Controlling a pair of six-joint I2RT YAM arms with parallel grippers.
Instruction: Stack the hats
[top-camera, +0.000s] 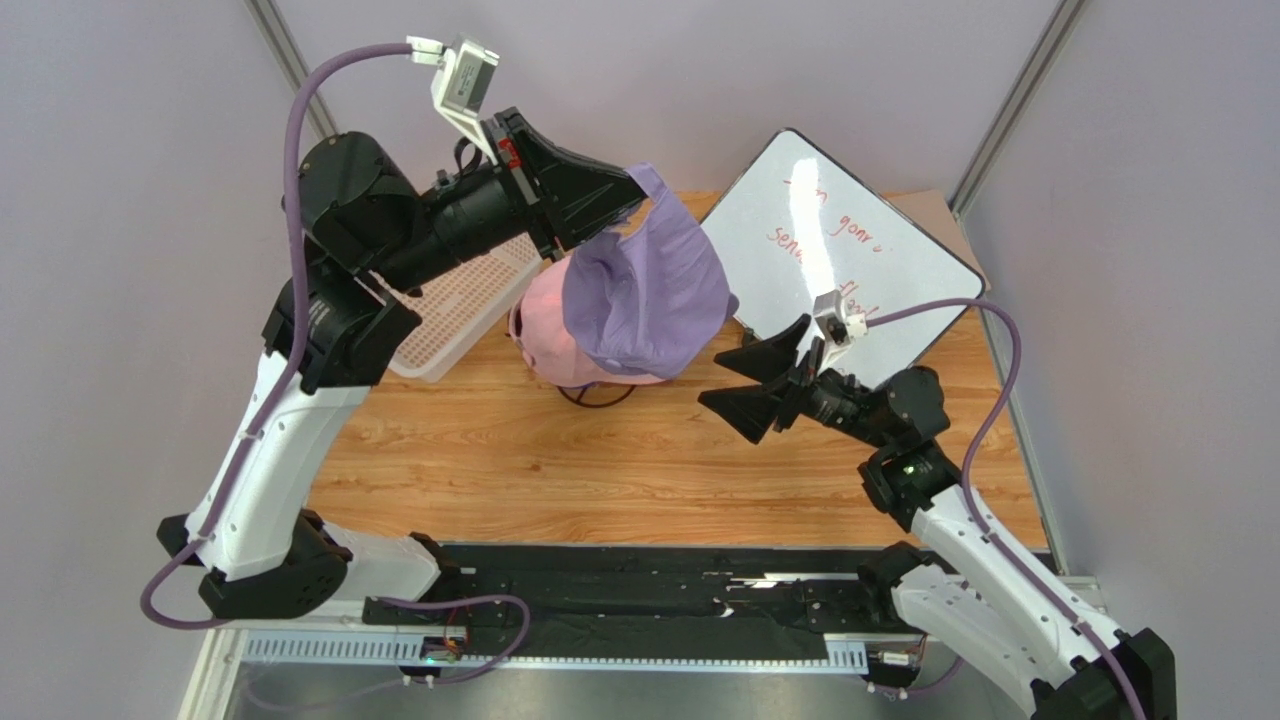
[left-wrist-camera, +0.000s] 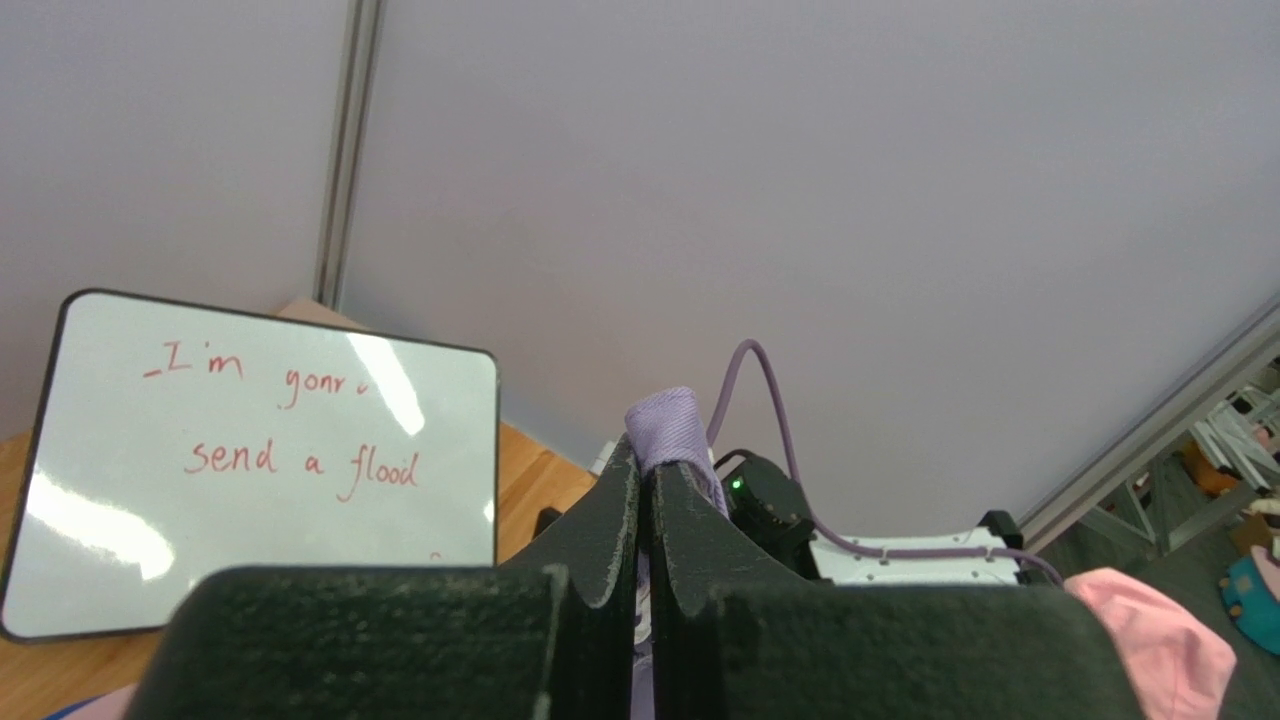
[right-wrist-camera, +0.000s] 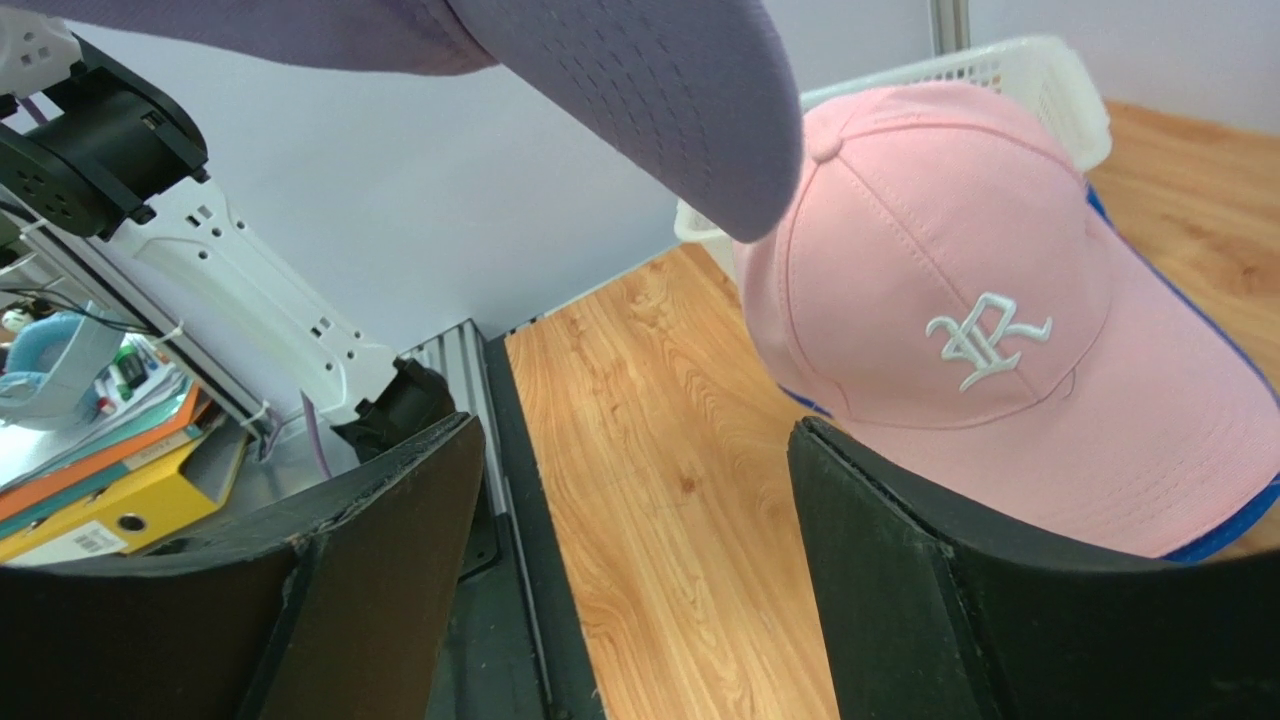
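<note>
The lavender cap's brim (right-wrist-camera: 661, 98) hangs free beside the robot's open right gripper, so the gripper's fingers should keep moving toward the brim's edge (right-wrist-camera: 759, 195) until they are on both sides of it, then close.
My left gripper (top-camera: 639, 203) is shut on the lavender cap (top-camera: 649, 297) and holds it in the air, hanging over the stack. In the left wrist view a fold of lavender fabric (left-wrist-camera: 667, 428) sticks up between the closed fingers of the left gripper (left-wrist-camera: 649, 477). The light pink cap (top-camera: 553, 338) tops the stack; in the right wrist view it (right-wrist-camera: 962, 315) shows a white logo, with a royal blue cap's edge (right-wrist-camera: 1225, 533) under it and the lavender brim (right-wrist-camera: 661, 90) above. My right gripper (top-camera: 726, 375) is open and empty, to the right of the stack. The magenta and black caps are hidden.
A white mesh basket (top-camera: 458, 308) lies behind and left of the stack. A whiteboard (top-camera: 842, 248) with red writing leans at the back right. A black wire stand's foot (top-camera: 598, 396) shows under the caps. The wooden table (top-camera: 601, 465) extends in front.
</note>
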